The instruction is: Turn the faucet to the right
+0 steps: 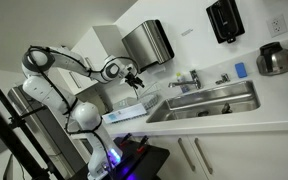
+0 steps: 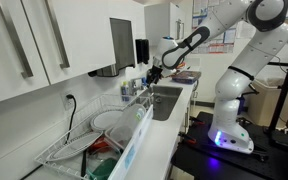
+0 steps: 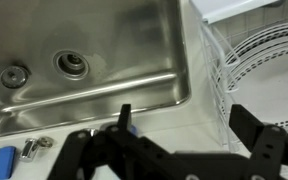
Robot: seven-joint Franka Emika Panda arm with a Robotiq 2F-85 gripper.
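Note:
The robot's gripper has a clear path from the dish rack side to the faucet, so it should keep moving across until its fingers are next to the spout.
The faucet is a small chrome tap standing behind the steel sink, with its slim spout pointing over the basin. My gripper hangs open and empty in the air, well to the side of the faucet, above the counter between sink and dish rack. In the wrist view the two black fingers are spread wide over the white counter strip beside the sink's rim. I cannot make out the faucet in the wrist view. The gripper also shows in an exterior view.
A wire dish rack stands beside the sink. A big steel dispenser box and a black dispenser hang on the wall. A small chrome knob fitting, a blue sponge and a steel pot sit on the counter.

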